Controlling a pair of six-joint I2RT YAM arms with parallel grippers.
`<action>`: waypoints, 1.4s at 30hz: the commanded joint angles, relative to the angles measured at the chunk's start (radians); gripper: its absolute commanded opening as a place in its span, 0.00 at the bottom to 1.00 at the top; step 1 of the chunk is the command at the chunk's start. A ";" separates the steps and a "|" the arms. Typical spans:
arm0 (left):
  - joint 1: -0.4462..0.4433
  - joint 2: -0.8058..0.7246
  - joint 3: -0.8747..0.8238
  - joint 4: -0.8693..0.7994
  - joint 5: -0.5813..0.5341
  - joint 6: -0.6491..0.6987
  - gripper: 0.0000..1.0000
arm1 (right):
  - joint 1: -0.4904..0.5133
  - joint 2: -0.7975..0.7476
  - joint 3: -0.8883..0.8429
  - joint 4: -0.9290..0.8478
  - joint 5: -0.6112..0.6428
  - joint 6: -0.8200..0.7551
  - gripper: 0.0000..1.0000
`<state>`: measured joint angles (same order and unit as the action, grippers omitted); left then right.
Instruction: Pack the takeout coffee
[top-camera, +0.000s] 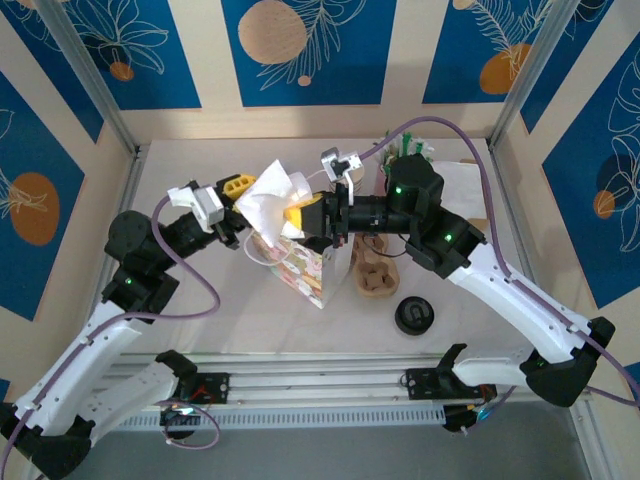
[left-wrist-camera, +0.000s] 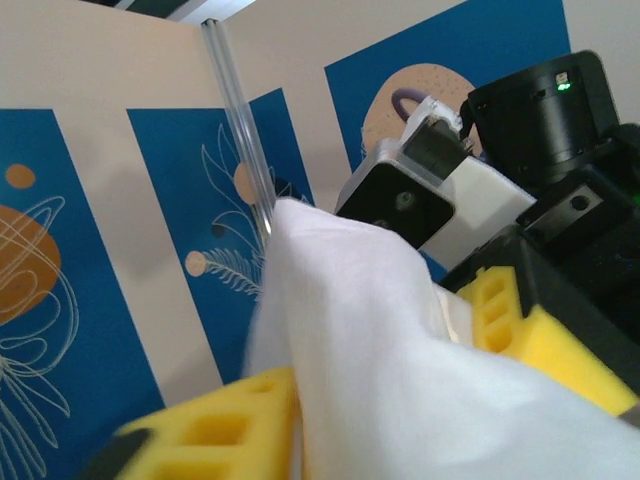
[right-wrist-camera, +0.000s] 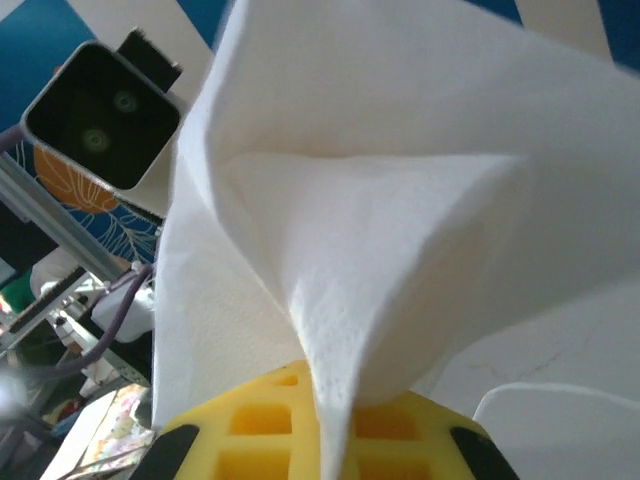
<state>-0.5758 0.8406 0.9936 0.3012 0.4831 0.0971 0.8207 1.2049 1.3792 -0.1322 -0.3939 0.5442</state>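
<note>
I should back my left gripper off before my right gripper lowers the napkin (top-camera: 266, 200) it holds into the bag (top-camera: 300, 275), since the napkin lies against my left gripper's finger.
Loose black lids lie on the table at front right, away from both grippers. Above the patterned paper bag (top-camera: 305, 268), both arms meet at a white napkin (top-camera: 268, 195). My right gripper (top-camera: 295, 212) is shut on the napkin (right-wrist-camera: 400, 200), which is pinched between its yellow fingers (right-wrist-camera: 260, 435). My left gripper (top-camera: 243, 190) is at the napkin's left side. The napkin (left-wrist-camera: 400, 350) lies against its one visible yellow finger (left-wrist-camera: 215, 425) and hides the other.
A brown cardboard cup carrier (top-camera: 376, 277) lies just right of the bag. The bag's white handle (top-camera: 258, 250) shows at its left. Green-topped items (top-camera: 405, 150) stand at the back behind the right arm. Walls close in on three sides.
</note>
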 joint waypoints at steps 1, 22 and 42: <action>-0.012 -0.037 0.002 -0.013 0.026 0.024 0.45 | 0.003 -0.041 0.013 -0.024 0.067 -0.027 0.00; -0.012 -0.325 -0.173 -0.400 -0.370 -0.049 1.00 | 0.041 0.016 0.200 -0.467 0.604 -0.235 0.00; -0.012 -0.319 -0.108 -0.692 -0.597 -0.159 1.00 | 0.171 0.428 0.503 -0.824 0.867 -0.507 0.00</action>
<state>-0.5793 0.5346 0.8577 -0.3710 -0.0647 -0.0544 0.9756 1.6051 1.8385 -0.8764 0.4435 0.0780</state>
